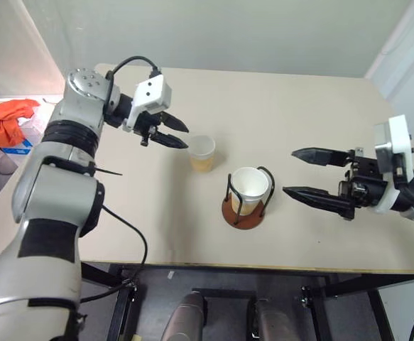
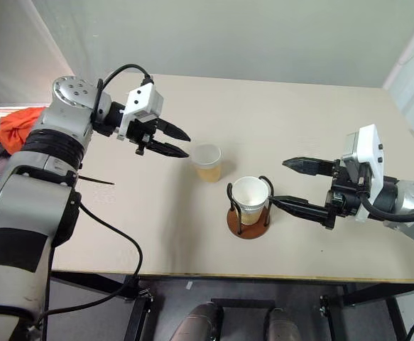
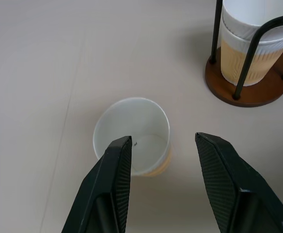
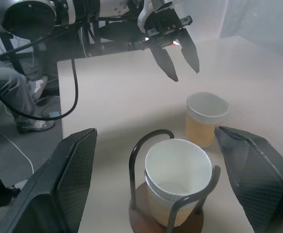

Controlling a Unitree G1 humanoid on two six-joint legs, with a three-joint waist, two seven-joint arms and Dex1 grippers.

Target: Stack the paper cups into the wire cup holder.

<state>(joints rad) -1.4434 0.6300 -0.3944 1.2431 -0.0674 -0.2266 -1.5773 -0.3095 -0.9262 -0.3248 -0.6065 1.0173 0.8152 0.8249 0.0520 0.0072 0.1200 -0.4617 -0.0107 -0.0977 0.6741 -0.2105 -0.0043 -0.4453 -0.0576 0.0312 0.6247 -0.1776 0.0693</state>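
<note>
The robot's left gripper has one finger over the loose cup's opening [image 3: 134, 124] and the other outside, so it should keep going down and close on the loose cup's rim [image 3: 169, 138].
One loose paper cup [image 1: 202, 153] stands upright on the tan table, white inside and tan-yellow below. Just left of it and a little above hangs my left gripper [image 1: 181, 135], open and holding nothing; in the left wrist view its fingers [image 3: 113, 179] straddle the cup's [image 3: 131, 131] near rim from above. The wire cup holder [image 1: 243, 215], a reddish-brown disc with black wire loops, stands at the table's front middle with two nested paper cups [image 3: 248, 43] in it. Right of the holder my right gripper [image 1: 290, 172] is open wide and empty, pointing at the nested cups [image 4: 177, 179].
An orange cloth [image 1: 8, 119] lies on a blue box beyond the table's left edge. A seated person's legs [image 4: 20, 97] show off that side in the right wrist view. The table's front edge [image 1: 263, 268] runs just below the holder.
</note>
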